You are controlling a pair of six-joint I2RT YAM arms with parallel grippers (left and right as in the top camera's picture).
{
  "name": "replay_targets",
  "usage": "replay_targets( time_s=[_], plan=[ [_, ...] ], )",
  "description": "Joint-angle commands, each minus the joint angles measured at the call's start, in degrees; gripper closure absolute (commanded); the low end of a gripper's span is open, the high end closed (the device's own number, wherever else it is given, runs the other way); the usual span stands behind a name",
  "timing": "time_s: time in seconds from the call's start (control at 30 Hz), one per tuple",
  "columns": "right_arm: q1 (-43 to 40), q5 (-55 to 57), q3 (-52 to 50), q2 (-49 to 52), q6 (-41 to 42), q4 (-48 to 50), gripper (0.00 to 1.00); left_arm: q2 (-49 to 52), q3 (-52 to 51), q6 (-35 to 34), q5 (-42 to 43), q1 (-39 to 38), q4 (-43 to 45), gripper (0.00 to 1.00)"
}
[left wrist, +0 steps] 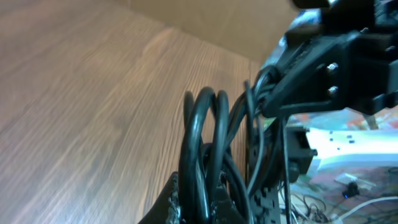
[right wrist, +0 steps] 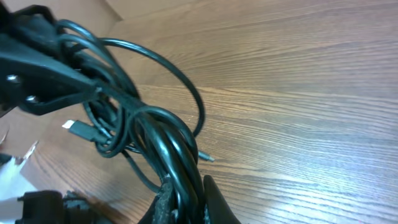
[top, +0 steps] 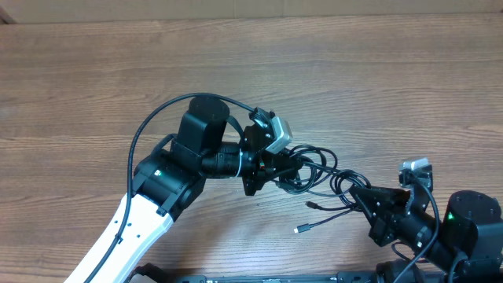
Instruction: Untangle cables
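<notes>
Bunched cable loops are stretching tight from my left gripper into my right gripper, so I should loosen the loops and open my right gripper before taking another hold.
The cables are thin black cords in tangled loops above the wooden table, stretched between my two grippers. Loose plug ends hang at the front. My left gripper is shut on the left side of the bundle; its wrist view shows several black strands pinched between the fingers. My right gripper is shut on the right side of the bundle; its wrist view shows thick loops running up from its jaws, a white-tipped plug and a small silver plug.
The wooden table extends far to the left and back. A cardboard wall stands along the far edge. Clutter, with a white power strip, lies beyond the table in the left wrist view.
</notes>
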Motion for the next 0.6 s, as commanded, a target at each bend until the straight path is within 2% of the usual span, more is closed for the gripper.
replay_targets(
  time_s=[0.0, 0.07, 0.1, 0.13, 0.17, 0.23, 0.27, 0.3, 0.33, 0.4, 0.47, 0.53, 0.57],
  plan=[
    [-0.24, 7.48, 0.98, -0.39, 2.58, -0.20, 0.96, -0.52, 0.04, -0.57, 10.16, 0.37, 4.22, 0.96],
    [-0.24, 7.76, 0.98, -0.39, 3.58, 0.31, 0.96, -0.52, 0.04, -0.66, 11.10, 0.39, 5.40, 0.96],
    [-0.24, 8.48, 0.98, -0.39, 4.72, 0.46, 0.92, -0.50, 0.04, -1.33, 9.88, 0.37, 5.14, 0.96],
    [-0.24, 10.93, 0.98, -0.39, 7.67, 0.46, 0.65, -0.50, 0.04, -3.87, 6.51, 0.37, 4.87, 0.96],
    [-0.24, 11.67, 0.98, -0.39, 8.57, 0.46, 0.61, -0.50, 0.04, -7.02, 2.40, 0.37, 4.68, 0.96],
    [-0.24, 12.15, 0.98, -0.39, 10.27, 0.48, 0.17, -0.52, 0.04, -14.60, -8.31, 0.39, 3.65, 0.96],
    [-0.24, 12.15, 0.98, -0.39, 10.27, 0.46, 0.01, -0.52, 0.04, -16.85, -11.13, 0.39, 3.45, 0.96],
    [-0.24, 12.13, 0.98, -0.39, 10.25, 0.39, 0.00, -0.52, 0.04, -19.50, -14.08, 0.39, 3.43, 0.96],
    [-0.24, 10.69, 0.98, -0.39, 10.25, 0.63, 0.00, -0.50, 0.04, -25.73, -19.93, 0.37, 3.45, 0.96],
    [-0.24, 5.53, 0.98, -0.39, 10.25, 1.86, 0.00, -0.50, 0.04, -32.26, -24.48, 0.37, 3.74, 0.96],
    [-0.24, -2.56, 0.98, -0.39, 10.51, 5.38, 0.00, -0.50, 0.04, -39.30, -24.68, 0.37, 5.73, 0.96],
    [-0.24, -6.29, 0.98, -0.39, 12.41, 8.04, 0.00, -0.50, 0.04, -42.75, -24.44, 0.35, 7.34, 0.96],
    [-0.24, -6.99, 0.98, -0.39, 17.31, 9.84, 0.00, -0.50, 0.04, -45.05, -23.82, 0.31, 8.59, 0.96]
  ],
)
